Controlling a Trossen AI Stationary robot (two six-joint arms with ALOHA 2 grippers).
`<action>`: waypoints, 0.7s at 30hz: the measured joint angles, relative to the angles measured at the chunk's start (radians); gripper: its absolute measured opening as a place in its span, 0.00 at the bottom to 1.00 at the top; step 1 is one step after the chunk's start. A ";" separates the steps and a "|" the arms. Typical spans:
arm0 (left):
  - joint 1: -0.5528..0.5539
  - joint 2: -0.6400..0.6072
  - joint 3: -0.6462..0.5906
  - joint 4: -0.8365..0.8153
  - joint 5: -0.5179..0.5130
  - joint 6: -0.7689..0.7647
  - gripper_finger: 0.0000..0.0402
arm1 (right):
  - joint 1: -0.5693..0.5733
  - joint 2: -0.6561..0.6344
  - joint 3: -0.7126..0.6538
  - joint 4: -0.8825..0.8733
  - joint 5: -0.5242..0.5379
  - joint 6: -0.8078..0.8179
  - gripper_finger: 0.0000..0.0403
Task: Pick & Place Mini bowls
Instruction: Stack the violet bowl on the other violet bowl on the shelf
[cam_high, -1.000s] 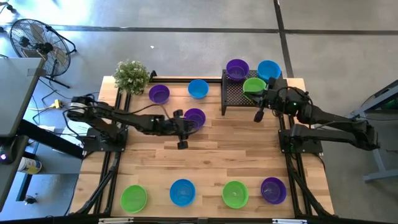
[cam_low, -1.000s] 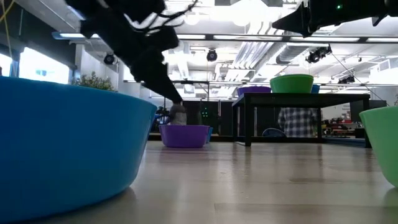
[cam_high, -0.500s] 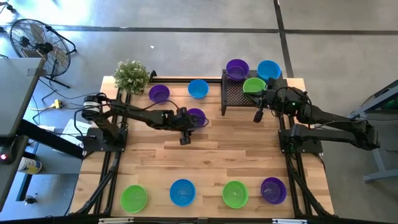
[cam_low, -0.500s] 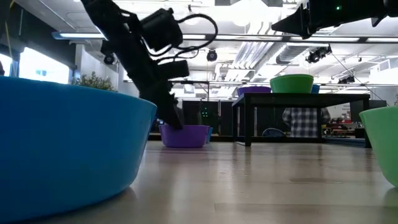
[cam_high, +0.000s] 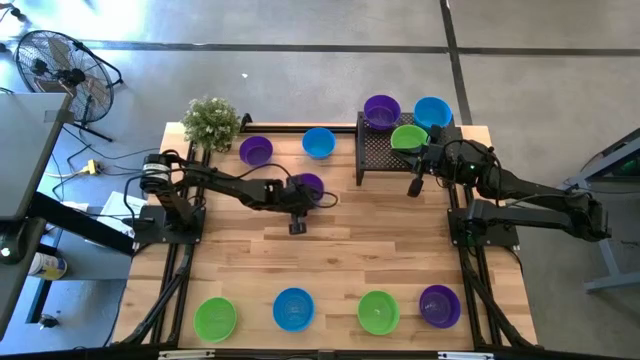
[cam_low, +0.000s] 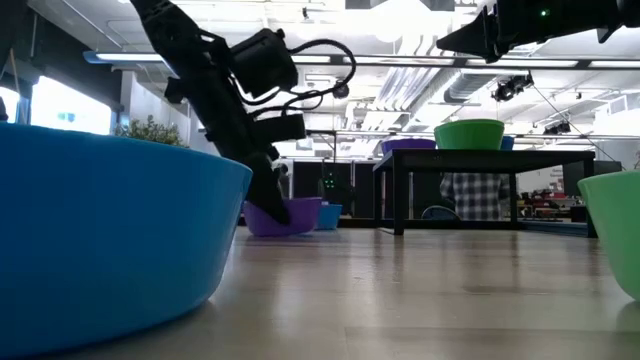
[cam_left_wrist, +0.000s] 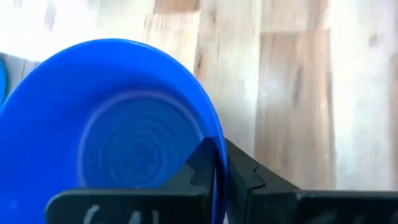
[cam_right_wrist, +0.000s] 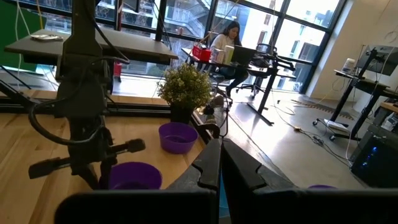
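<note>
My left gripper holds the purple bowl and the tray (cam_high: 380, 156) is by my right gripper. Next, I put the bowl in the middle of the table (cam_high: 347, 213) for that gripper to take.
A purple mini bowl (cam_high: 310, 184) sits mid-table, tipped in the low view (cam_low: 295, 215). My left gripper (cam_high: 301, 192) is shut on its rim; the left wrist view shows this bowl (cam_left_wrist: 118, 124) in blue. My right gripper (cam_high: 415, 185) hangs shut with nothing in it beside the black mesh tray (cam_high: 372, 165). On the tray stand a purple bowl (cam_high: 381, 111), a blue one (cam_high: 433, 112) and a green one (cam_high: 408, 138). Another purple bowl (cam_high: 256, 151) and a blue bowl (cam_high: 318, 142) rest on the far part of the table. My left gripper pinches the purple bowl's rim (cam_left_wrist: 217, 163) on the side toward the table's near edge, one finger inside the bowl and one outside. The fingers (cam_low: 268, 195) slant down from the table's left. The bowl sits tilted with its underside on the table.
A leafy potted plant (cam_high: 211, 122) stands at the far left corner. Along the near edge sit several more bowls: green (cam_high: 214, 317), blue (cam_high: 293, 308), green (cam_high: 378, 311) and purple (cam_high: 439, 305). Bare wood lies between them and the arms.
My left gripper has come down toward the purple bowl and shut on its rim. The bowl, which stood level, is now tipped and has shifted slightly toward the table's left.
</note>
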 joint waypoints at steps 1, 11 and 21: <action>-0.004 -0.004 0.000 0.012 0.016 0.000 0.04 | 0.000 0.000 0.000 0.000 0.000 0.000 0.01; -0.118 0.058 0.164 0.042 0.112 0.049 0.01 | 0.000 0.000 0.000 0.003 0.000 0.001 0.01; -0.122 0.249 0.387 0.035 0.177 0.107 0.01 | 0.000 0.000 0.000 -0.009 0.000 0.003 0.01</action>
